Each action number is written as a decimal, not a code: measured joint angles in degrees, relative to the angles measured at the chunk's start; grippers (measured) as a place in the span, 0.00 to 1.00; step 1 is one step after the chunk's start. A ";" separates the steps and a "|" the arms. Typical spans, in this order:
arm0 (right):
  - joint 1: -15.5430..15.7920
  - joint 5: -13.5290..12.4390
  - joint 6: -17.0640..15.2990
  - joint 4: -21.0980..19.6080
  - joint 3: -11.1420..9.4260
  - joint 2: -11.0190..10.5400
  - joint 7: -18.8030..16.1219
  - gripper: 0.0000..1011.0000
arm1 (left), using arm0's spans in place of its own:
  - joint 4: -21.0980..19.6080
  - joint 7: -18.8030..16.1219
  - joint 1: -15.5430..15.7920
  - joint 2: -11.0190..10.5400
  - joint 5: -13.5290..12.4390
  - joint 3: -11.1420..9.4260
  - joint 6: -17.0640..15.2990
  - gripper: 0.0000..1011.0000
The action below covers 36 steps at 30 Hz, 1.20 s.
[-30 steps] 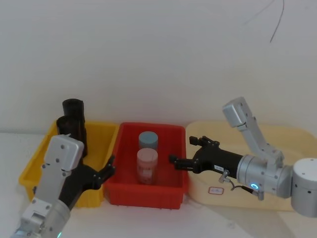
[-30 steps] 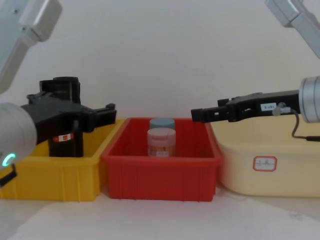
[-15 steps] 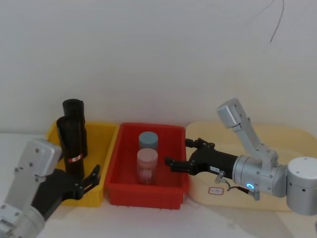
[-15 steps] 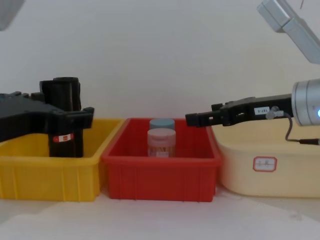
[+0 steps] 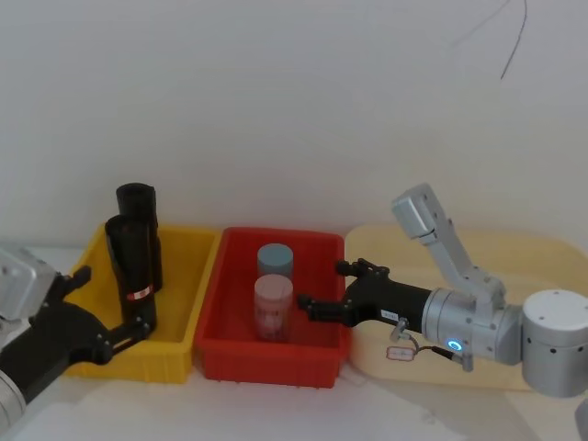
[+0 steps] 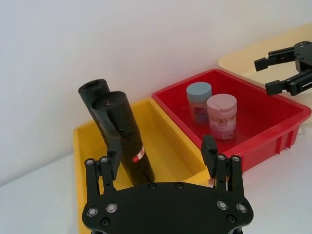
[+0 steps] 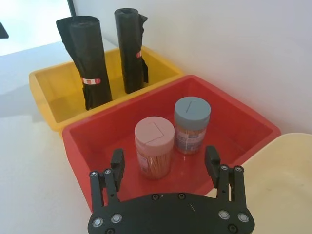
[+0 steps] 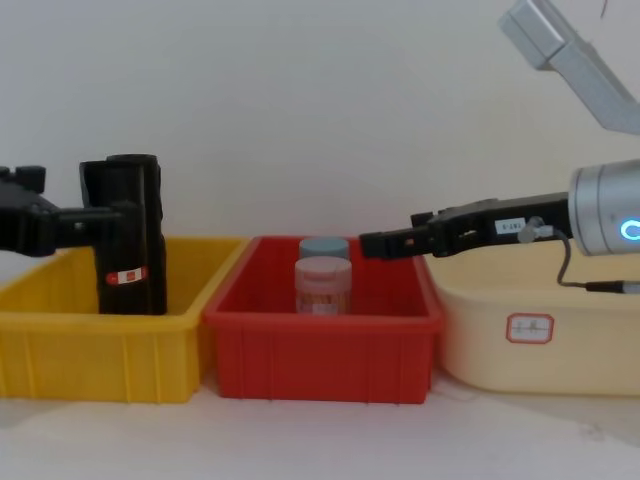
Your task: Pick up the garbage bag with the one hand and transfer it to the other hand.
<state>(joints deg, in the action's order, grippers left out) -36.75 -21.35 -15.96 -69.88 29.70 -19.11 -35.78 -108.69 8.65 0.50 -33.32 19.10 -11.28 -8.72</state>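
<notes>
The flap in the pink lid point(image 7: 151, 131) sits flush. That means the pink-lidded jar point(image 8: 323, 287) will come up whole, with the toothpicks still inside, when I lift it by the lid.
The garbage bag point(image 5: 131, 266), a tall black roll with a red-and-white label band, stands upright in the yellow bin point(image 5: 186, 237); it also shows in the left wrist view point(image 6: 125, 134) and the chest view point(image 8: 126, 240). My left gripper point(image 5: 108, 308) point(image 6: 161, 155) is open and empty, higher than the bin's rim, close in front of the roll's upper part. The right gripper point(image 5: 323, 288) point(image 7: 164, 157), on the blue-ringed wrist, is open and empty over the right rim of the red bin point(image 5: 266, 356).
A second black roll point(image 5: 138, 211) stands behind the labelled one in the yellow bin. The red bin holds a pink-lidded jar point(image 5: 273, 306) and a blue-lidded jar point(image 5: 275, 260). A cream tray point(image 5: 514, 266) lies at the right.
My left arm has drawn back and to the left, out from over the yellow bin, uncovering the labelled roll. The right gripper has slid left, farther over the red bin.
</notes>
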 joint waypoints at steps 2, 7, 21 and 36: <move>-0.15 -0.01 -0.08 0.02 0.26 0.11 0.00 0.99 | 0.51 1.00 0.40 -0.35 0.29 0.35 0.61 0.99; -0.47 -0.04 -0.13 0.01 0.82 0.33 0.01 0.99 | 1.67 2.82 1.60 -0.58 0.70 0.71 1.61 0.99; -1.36 -0.38 -0.03 0.38 1.83 0.81 0.05 0.99 | 4.17 2.67 4.07 1.54 1.12 1.14 -0.07 0.99; -2.39 -0.81 0.33 1.81 2.99 1.33 -0.02 0.99 | 7.24 -1.42 3.92 6.43 3.30 3.92 -2.23 0.99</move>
<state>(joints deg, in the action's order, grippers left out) -39.13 -22.15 -15.63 -68.07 32.69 -17.77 -35.79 -101.45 7.23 4.42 -26.89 22.40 -7.36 -10.95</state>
